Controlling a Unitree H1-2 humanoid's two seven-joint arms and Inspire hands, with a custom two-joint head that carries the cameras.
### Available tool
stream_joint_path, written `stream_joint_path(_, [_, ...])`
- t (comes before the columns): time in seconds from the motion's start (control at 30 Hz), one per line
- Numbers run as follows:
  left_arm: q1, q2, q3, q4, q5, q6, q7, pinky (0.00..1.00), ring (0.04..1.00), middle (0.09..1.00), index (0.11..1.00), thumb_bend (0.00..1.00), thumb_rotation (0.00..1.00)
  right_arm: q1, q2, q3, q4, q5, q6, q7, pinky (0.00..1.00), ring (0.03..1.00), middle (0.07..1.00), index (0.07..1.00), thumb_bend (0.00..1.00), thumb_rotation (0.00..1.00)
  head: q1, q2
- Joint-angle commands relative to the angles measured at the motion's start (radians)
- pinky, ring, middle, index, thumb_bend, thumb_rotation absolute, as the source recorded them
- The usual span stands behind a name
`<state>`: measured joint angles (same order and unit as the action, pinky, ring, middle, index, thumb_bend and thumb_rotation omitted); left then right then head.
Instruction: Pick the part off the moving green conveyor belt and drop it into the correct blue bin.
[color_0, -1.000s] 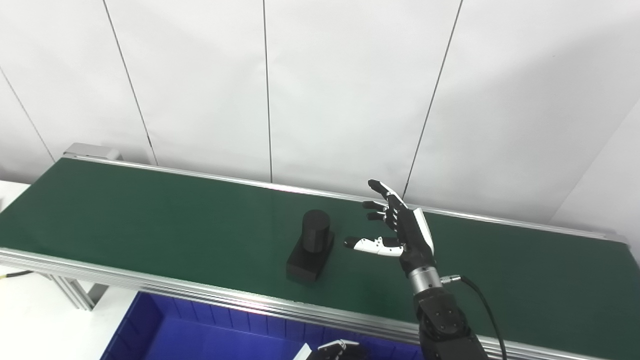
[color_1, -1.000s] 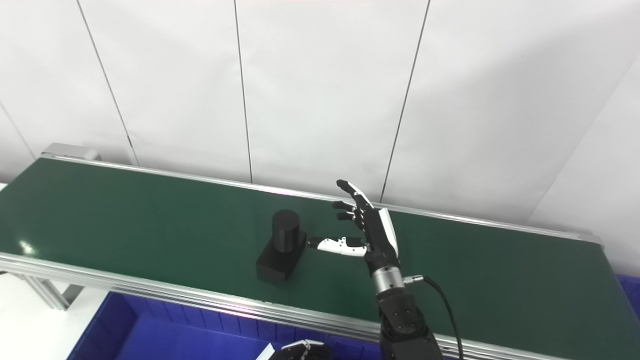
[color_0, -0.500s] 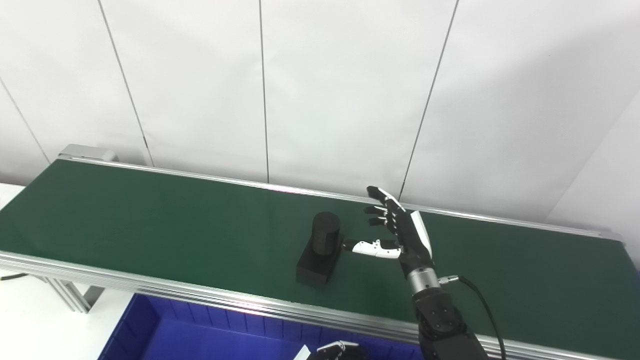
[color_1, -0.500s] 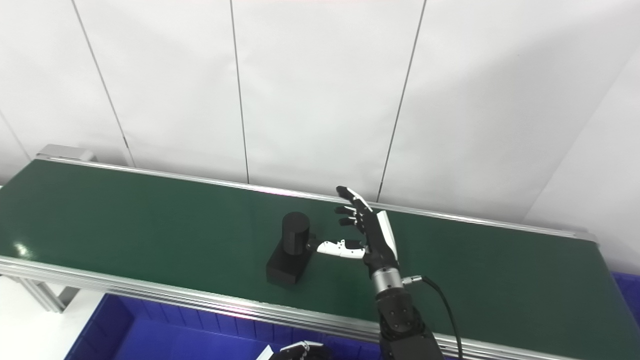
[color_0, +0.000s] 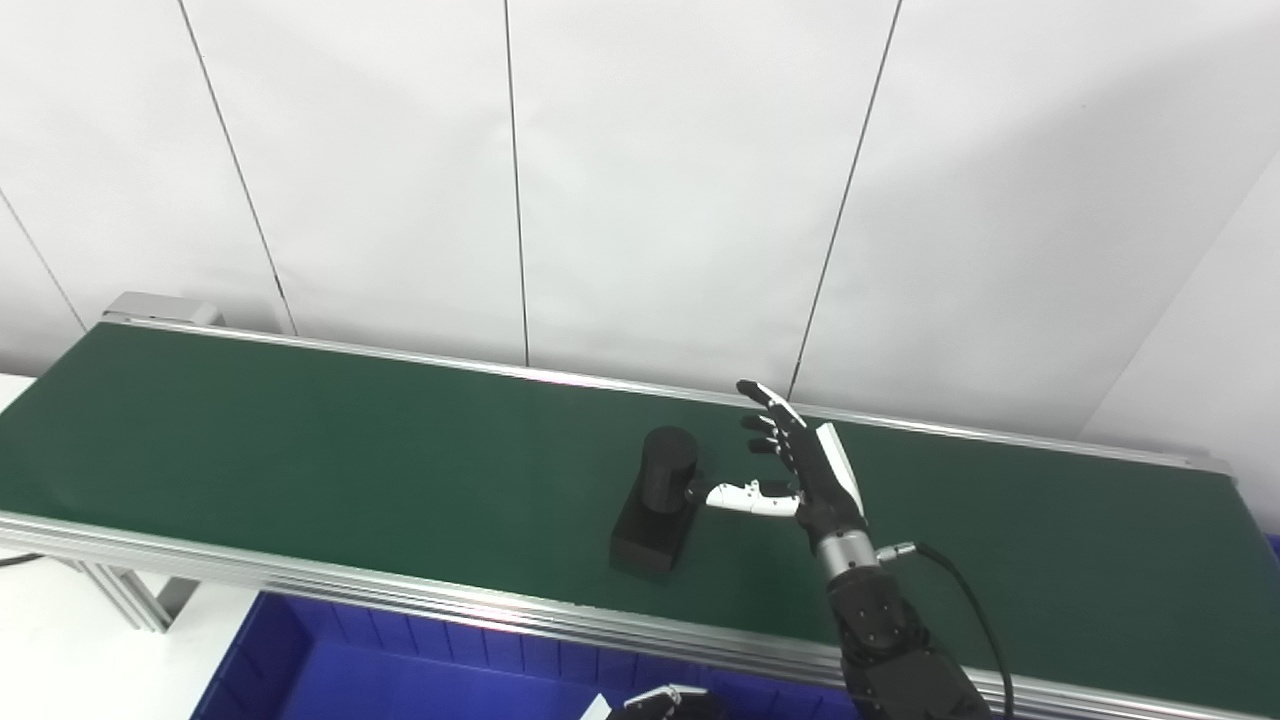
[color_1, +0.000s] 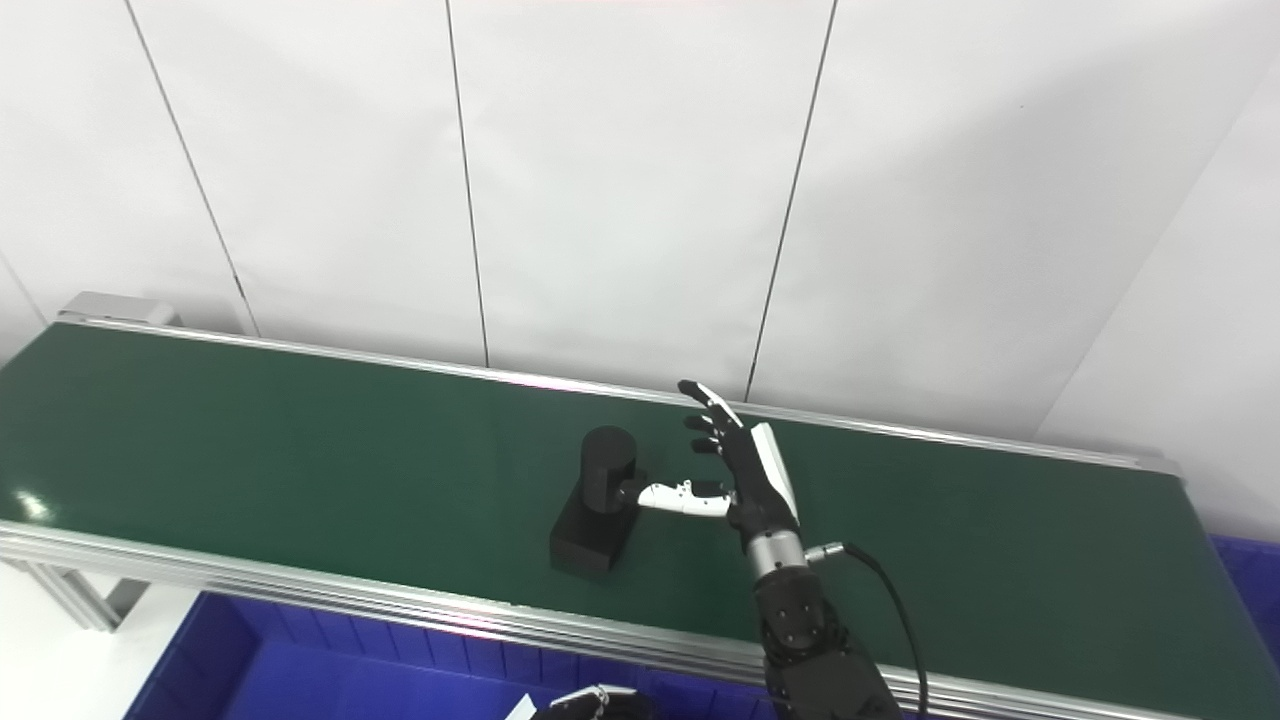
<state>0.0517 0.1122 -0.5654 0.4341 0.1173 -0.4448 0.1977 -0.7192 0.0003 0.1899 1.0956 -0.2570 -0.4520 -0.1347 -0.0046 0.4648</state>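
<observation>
The rectangular block (color_0: 648, 548) should come along as one piece with the cylinder when I lift the cylinder, because both are black and merge where they meet (color_0: 663, 509).
A black part (color_0: 657, 500), an upright cylinder on a rectangular block, stands on the green conveyor belt (color_0: 300, 450) near its middle. My right hand (color_0: 800, 475) is open just to the right of it, fingers spread and pointing up and away. Its thumb tip reaches the cylinder's right side and looks to be touching it. Only the black-and-white fingertips of my left hand (color_0: 655, 703) show at the bottom edge, over the blue bin.
A blue bin (color_0: 400, 680) sits below the belt's near rail (color_0: 400, 600). A second blue bin's corner (color_1: 1255, 560) shows at the far right. White wall panels stand behind the belt. Bare green belt extends left and right of the part.
The part has travelled right along the belt, closing the gap until it meets my right thumb. The camera has shifted slightly; the right hand has held roughly in place.
</observation>
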Motion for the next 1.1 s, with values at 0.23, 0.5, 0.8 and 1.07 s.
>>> stream_joint_path(0.23, [0.002, 0.002, 0.000, -0.048, -0.001, -0.025, 0.008, 0.67, 0.738, 0.760, 0.743, 0.92, 0.13, -0.055, -0.008, -0.001, 0.015, -0.008, -0.015, -0.030, 0.84, 0.915, 0.932, 0.871, 1.00, 0.32, 0.000, 0.007])
stream_joint_path(0.5, [0.008, 0.000, 0.003, -0.059, 0.001, -0.025, 0.005, 0.68, 0.736, 0.760, 0.743, 0.91, 0.14, -0.046, -0.010, 0.010, 0.027, -0.016, -0.017, -0.041, 0.78, 0.854, 0.851, 0.816, 1.00, 0.29, 0.002, 0.015])
stream_joint_path(0.8, [0.007, -0.001, 0.000, -0.059, 0.002, -0.025, 0.008, 0.68, 0.735, 0.761, 0.747, 0.90, 0.14, -0.036, -0.001, 0.012, 0.023, 0.014, -0.017, -0.028, 0.67, 0.728, 0.765, 0.762, 1.00, 0.24, 0.005, 0.017])
stream_joint_path(1.07, [0.007, -0.001, 0.000, -0.061, 0.004, -0.025, 0.008, 0.69, 0.742, 0.765, 0.743, 0.90, 0.14, -0.030, 0.003, 0.032, 0.016, 0.015, -0.018, -0.032, 0.66, 0.715, 0.763, 0.750, 1.00, 0.21, 0.004, 0.017])
